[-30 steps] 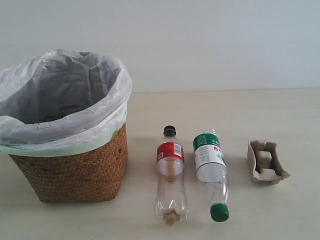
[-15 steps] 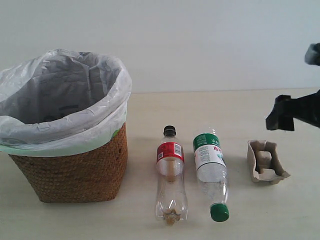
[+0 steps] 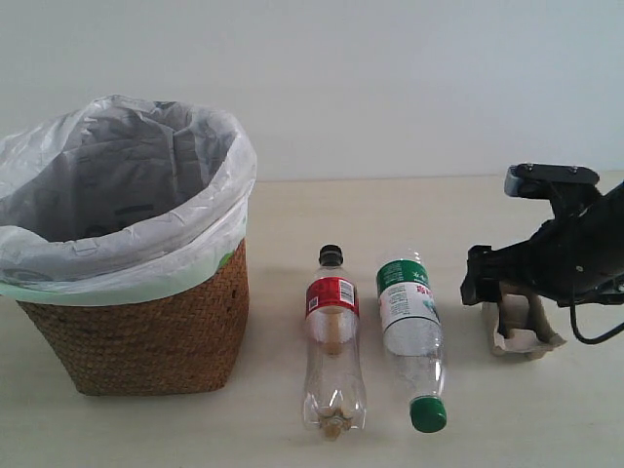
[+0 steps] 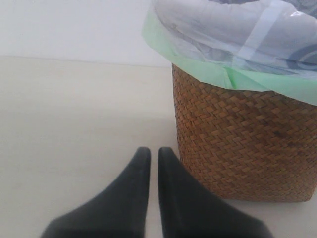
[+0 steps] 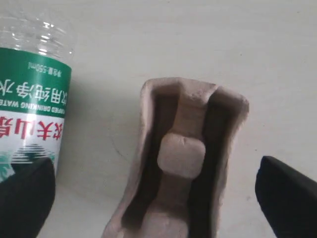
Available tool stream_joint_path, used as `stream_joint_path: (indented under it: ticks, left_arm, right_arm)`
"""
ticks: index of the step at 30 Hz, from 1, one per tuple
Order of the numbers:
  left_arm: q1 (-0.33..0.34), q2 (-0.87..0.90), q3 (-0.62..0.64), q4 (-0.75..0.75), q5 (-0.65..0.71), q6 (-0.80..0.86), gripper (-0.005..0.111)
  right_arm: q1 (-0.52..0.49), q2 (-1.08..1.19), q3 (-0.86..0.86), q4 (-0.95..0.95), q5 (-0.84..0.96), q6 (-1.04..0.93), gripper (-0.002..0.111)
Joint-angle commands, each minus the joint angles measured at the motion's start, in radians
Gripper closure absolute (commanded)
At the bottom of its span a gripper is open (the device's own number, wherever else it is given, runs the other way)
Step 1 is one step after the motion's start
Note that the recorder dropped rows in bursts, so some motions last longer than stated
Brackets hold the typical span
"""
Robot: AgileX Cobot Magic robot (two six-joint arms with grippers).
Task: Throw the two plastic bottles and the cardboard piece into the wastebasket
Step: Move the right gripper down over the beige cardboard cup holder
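Observation:
The cardboard piece has hollow channels inside its thin raised sides, so it will pinch inward and come up in one piece when I grip and lift it.
The wicker wastebasket with its white bag liner stands at the left. Beside it lie the red-label bottle with a black cap and the green-label bottle with a green cap, side by side. The grey-beige cardboard piece lies right of them. My right gripper hangs low over it, open. In the right wrist view its fingers straddle the cardboard piece without touching, and the green-label bottle lies beside it. My left gripper is shut on nothing, low over the table next to the wastebasket.
The pale table runs back to a plain white wall. The left arm is out of the exterior view. The right arm's black body and cable hang over the table's right edge area.
The right arm came in from the right edge and dropped down and left, and its open gripper now hangs over the cardboard piece. The bottles, cardboard piece and wastebasket have not moved.

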Motion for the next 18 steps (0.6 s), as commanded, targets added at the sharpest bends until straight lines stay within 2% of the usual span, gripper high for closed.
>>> stream_joint_path:
  ticks: [1, 18]
  left_arm:
    - [0.003, -0.002, 0.003, 0.002, -0.003, -0.009, 0.101]
    - [0.003, -0.002, 0.003, 0.002, -0.003, -0.009, 0.101]
  right_arm:
    - [0.004, 0.030, -0.004, -0.009, -0.046, -0.006, 0.004]
    - [0.004, 0.144, -0.002, -0.051, -0.017, 0.003, 0.004]
